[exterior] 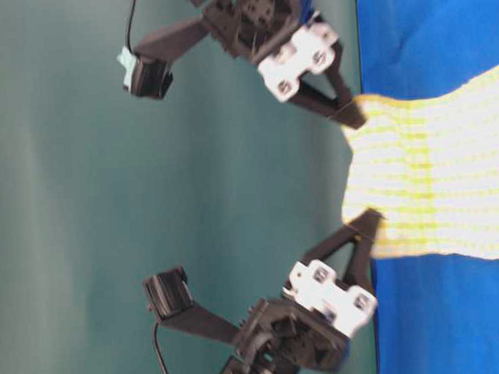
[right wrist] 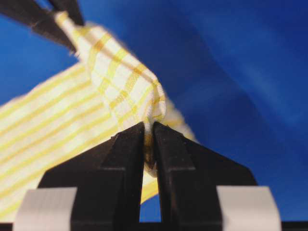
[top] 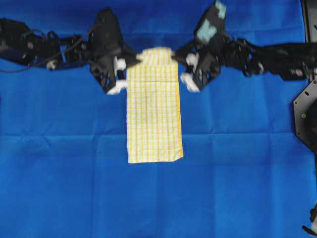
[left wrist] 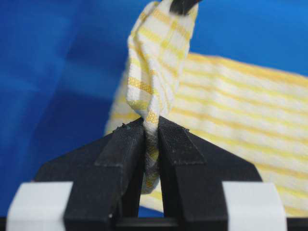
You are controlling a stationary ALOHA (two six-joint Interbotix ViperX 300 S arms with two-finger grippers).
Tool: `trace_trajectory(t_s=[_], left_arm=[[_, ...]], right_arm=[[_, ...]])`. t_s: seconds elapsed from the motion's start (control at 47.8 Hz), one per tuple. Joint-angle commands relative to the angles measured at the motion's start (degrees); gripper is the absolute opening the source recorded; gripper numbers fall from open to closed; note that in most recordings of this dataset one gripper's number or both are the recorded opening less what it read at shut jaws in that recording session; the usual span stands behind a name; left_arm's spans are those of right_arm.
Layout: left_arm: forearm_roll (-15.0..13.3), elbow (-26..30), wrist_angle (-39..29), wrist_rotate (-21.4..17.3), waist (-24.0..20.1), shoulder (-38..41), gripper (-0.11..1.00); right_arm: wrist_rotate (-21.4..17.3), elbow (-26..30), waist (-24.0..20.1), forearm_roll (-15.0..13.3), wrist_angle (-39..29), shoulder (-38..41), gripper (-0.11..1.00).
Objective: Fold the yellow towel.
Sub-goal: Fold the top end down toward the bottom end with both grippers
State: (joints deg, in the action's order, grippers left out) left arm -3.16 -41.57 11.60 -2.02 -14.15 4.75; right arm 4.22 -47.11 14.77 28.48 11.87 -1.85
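My grippers are both holding the towel's far end (top: 156, 57) stretched across them, and its near end lies flat. My right gripper should go toward the towel's near edge (top: 155, 160) next and let go there.
The yellow towel (top: 153, 114) lies as a long strip on the blue cloth, its far end raised off the surface. My left gripper (top: 140, 58) is shut on the far left corner, and the checked fabric is pinched between its black fingers (left wrist: 127, 144). My right gripper (top: 173, 53) is shut on the far right corner, where the cloth bunches above its jaws (right wrist: 149, 126). From table level the towel (exterior: 435, 176) stretches between the right gripper (exterior: 353, 113) above and the left gripper (exterior: 366, 222) below. The near end (top: 154, 157) rests flat.
The large blue cloth (top: 237, 163) covers the whole table under the towel, with faint crease lines. Both black arms reach in from the far left (top: 34, 47) and far right (top: 277, 54). A black mount (top: 307, 114) stands at the right edge.
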Motion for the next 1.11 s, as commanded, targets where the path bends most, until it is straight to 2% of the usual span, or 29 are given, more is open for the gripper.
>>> trace_trajectory(t_s=[0.0, 0.314, 0.523, 0.816, 1.088], left_arm=[[-0.2, -0.4, 0.6, 0.7, 3.0, -2.1, 0.05], [-0.2, -2.6, 0.6, 4.9, 14.9, -2.5, 0.05], [-0.2, -2.3, 0.6, 6.6, 20.9, -2.1, 0.05], [-0.2, -2.2, 0.7, 6.8, 24.3, -1.6, 0.05], [-0.2, -1.0, 0.7, 6.7, 24.3, 1.3, 0.05]], right_arm=[[-0.2, -1.1, -3.3, 0.7, 1.1, -2.4, 0.06], [-0.5, -3.8, -16.2, 3.4, 2.5, -3.5, 0.06], [-0.5, -3.8, -21.4, 4.7, 2.5, -3.2, 0.06], [-0.5, -2.7, -26.6, 5.3, 2.3, -1.7, 0.06], [-0.5, -2.4, -27.3, 5.3, 1.1, -0.1, 0.06]])
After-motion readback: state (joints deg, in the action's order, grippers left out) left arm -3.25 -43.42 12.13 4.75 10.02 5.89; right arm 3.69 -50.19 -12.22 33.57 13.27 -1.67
